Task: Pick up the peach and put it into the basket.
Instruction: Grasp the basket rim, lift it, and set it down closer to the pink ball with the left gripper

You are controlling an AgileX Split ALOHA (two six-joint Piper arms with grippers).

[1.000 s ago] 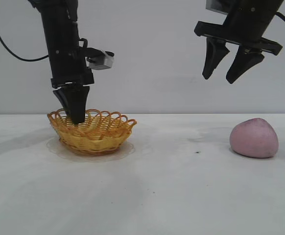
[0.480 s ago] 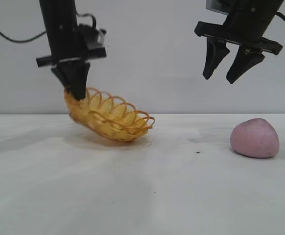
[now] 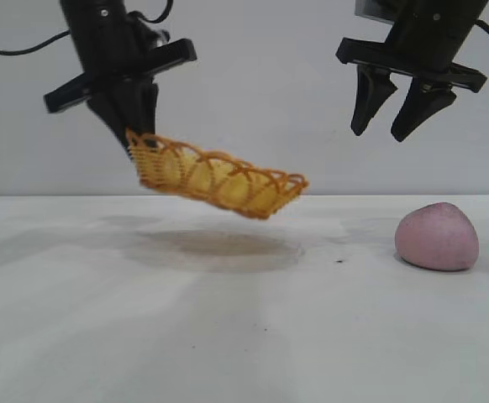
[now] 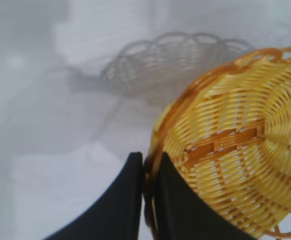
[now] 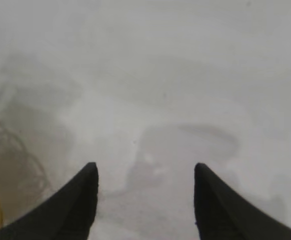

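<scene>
My left gripper should set the basket down level (image 3: 265, 259) near the peach before the peach goes in, because the basket hangs tilted (image 3: 217, 178) from its rim in the gripper.
My left gripper (image 3: 135, 143) is shut on the rim of the yellow-orange wicker basket (image 3: 219, 180) and holds it tilted in the air above the table, its free end pointing right. In the left wrist view the gripper (image 4: 149, 161) pinches the looped rim of the basket (image 4: 235, 145). The dusty-pink peach (image 3: 436, 237) lies on the table at the right. My right gripper (image 3: 377, 134) hangs open and empty high above the table, up and left of the peach. The right wrist view shows the open gripper (image 5: 145, 172) over bare table; the peach is out of that view.
The white table (image 3: 244, 336) runs across the whole view with a plain wall behind. The basket's shadow (image 3: 215, 248) lies on the table under it. A small dark speck (image 3: 339, 260) sits left of the peach.
My left gripper has lifted the basket off the table and carried it up and to the right, tilting it. The right gripper and the peach have not moved.
</scene>
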